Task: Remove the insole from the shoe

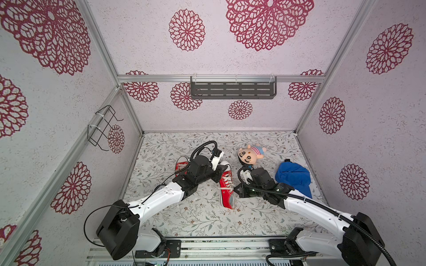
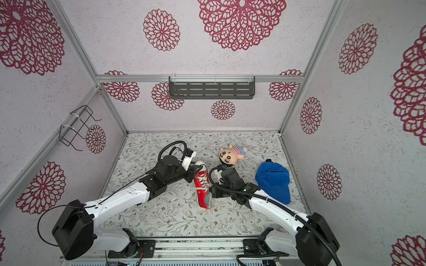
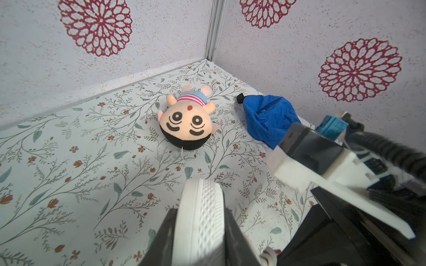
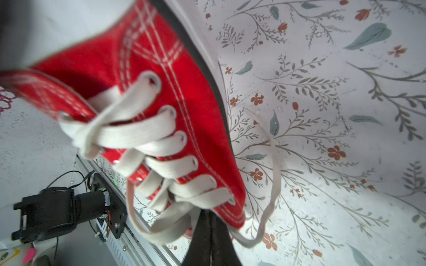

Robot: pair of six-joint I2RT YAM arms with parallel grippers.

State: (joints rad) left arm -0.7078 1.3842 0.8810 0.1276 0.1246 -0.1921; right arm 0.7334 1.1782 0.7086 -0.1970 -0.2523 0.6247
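The insole needs a deeper reach, because my right gripper's fingers are too shallow at the shoe's laced edge. I should open them and go further in through the shoe's heel opening.
A red canvas shoe with white laces is held up above the table, its toe toward the back wall. My left gripper is shut on its white rubber toe cap. My right gripper sits at the shoe's laced opening. Its black fingers are pressed together, and their tips are hidden under the laces and the red upper. A grey surface shows inside the heel opening. I cannot tell whether it is the insole.
A plush doll and a blue cap lie behind and right of my right arm. A second red shoe peeks out behind my left arm. A slotted shelf hangs on the back wall and a wire rack on the left wall.
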